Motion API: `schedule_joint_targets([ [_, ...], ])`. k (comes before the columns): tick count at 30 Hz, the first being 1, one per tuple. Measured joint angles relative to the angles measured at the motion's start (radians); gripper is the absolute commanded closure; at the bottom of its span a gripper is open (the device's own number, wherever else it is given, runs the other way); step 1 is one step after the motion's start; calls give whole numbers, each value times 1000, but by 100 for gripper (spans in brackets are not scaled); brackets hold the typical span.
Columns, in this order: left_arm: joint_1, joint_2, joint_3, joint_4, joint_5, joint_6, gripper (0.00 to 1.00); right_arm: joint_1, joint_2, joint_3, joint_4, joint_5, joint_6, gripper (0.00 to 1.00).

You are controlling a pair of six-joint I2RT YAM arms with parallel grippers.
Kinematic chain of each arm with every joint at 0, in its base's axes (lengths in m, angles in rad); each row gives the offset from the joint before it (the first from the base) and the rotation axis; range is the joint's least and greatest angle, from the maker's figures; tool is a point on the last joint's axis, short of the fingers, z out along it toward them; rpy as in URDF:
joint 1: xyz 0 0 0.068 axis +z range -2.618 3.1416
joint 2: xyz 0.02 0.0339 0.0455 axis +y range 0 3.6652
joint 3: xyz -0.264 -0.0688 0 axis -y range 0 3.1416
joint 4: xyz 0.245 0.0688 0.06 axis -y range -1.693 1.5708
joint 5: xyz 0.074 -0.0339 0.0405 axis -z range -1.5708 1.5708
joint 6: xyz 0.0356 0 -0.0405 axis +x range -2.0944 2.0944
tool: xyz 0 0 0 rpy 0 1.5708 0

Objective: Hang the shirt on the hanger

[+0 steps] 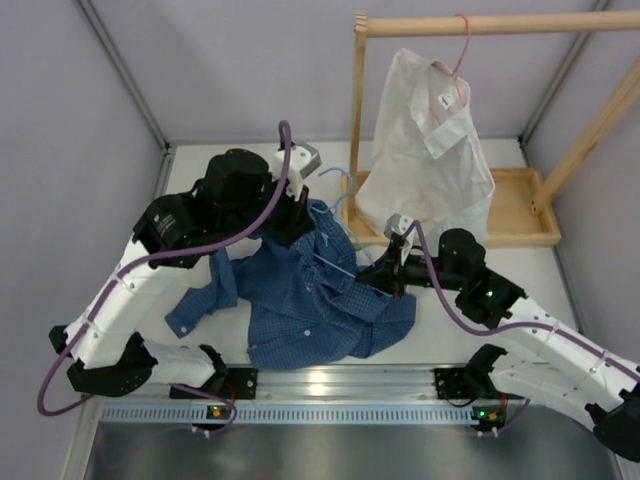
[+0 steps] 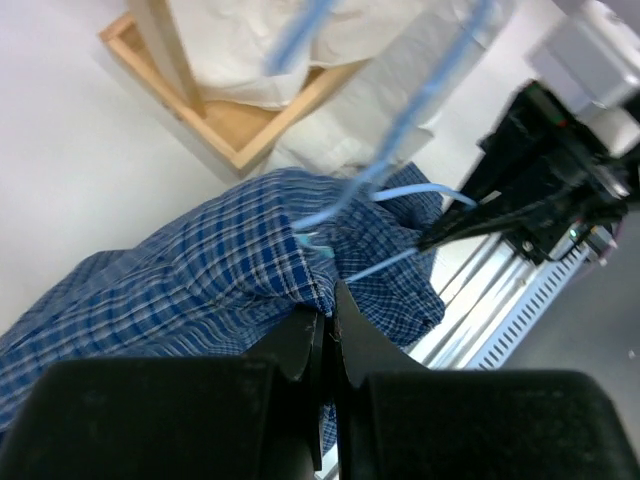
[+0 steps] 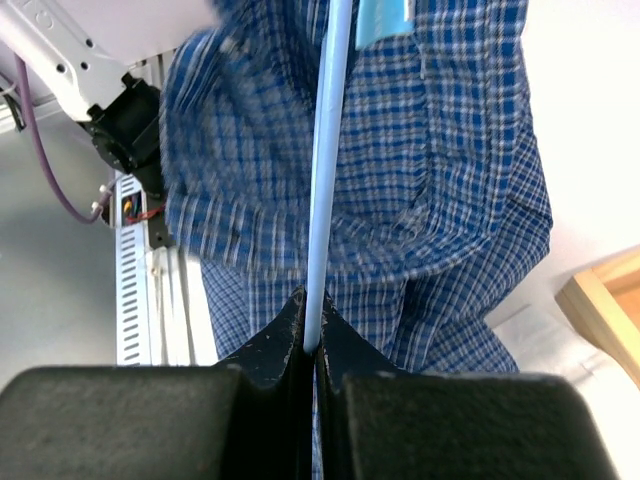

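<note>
My left gripper should first pinch the collar and the hook's base [image 1: 336,210] together, because only my right gripper is holding the hanger, by its end [image 2: 437,189] outside the shirt.
The blue checked shirt [image 1: 305,300] lies bunched in the middle of the table, one sleeve trailing left. The light blue wire hanger [image 1: 340,262] pokes out of it, its hook [image 1: 340,178] rising behind. My left gripper [image 1: 297,222] is shut on a fold of the shirt [image 2: 220,270] near the collar, lifting it. My right gripper [image 1: 385,275] is shut on the hanger's wire [image 3: 325,180], which runs straight up from the closed jaws over the shirt [image 3: 440,170]. The hanger wire also shows in the left wrist view [image 2: 400,195], partly inside the shirt.
A wooden rack [image 1: 470,25] stands at the back right on a wooden tray base [image 1: 520,215]. A white collared shirt [image 1: 425,160] hangs there on a pink hanger [image 1: 462,50]. A metal rail [image 1: 340,385] runs along the near table edge.
</note>
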Motion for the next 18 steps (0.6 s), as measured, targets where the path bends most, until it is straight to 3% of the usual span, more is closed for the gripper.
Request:
schedule_joint_targets([
  [9, -98, 43, -41, -13, -34, 11, 98, 0, 51, -27, 151, 18, 51, 100],
  [10, -98, 43, -41, -14, -49, 11, 80, 0, 48, -39, 171, 25, 60, 100],
  [12, -98, 44, -34, -22, -77, 15, 63, 1, 39, -70, 232, 38, 79, 100],
  [13, -98, 48, -24, -29, -90, 19, 49, 1, 33, -91, 267, 42, 92, 100],
  [14, -98, 52, -14, -30, -97, 20, 23, 1, 28, -108, 292, 45, 105, 100],
  [16, -98, 69, 35, -39, -113, 35, 6, 1, 21, -145, 346, 54, 124, 100],
  [18, -98, 82, 106, -48, -130, 53, 2, 1, 15, -179, 391, 60, 145, 100],
])
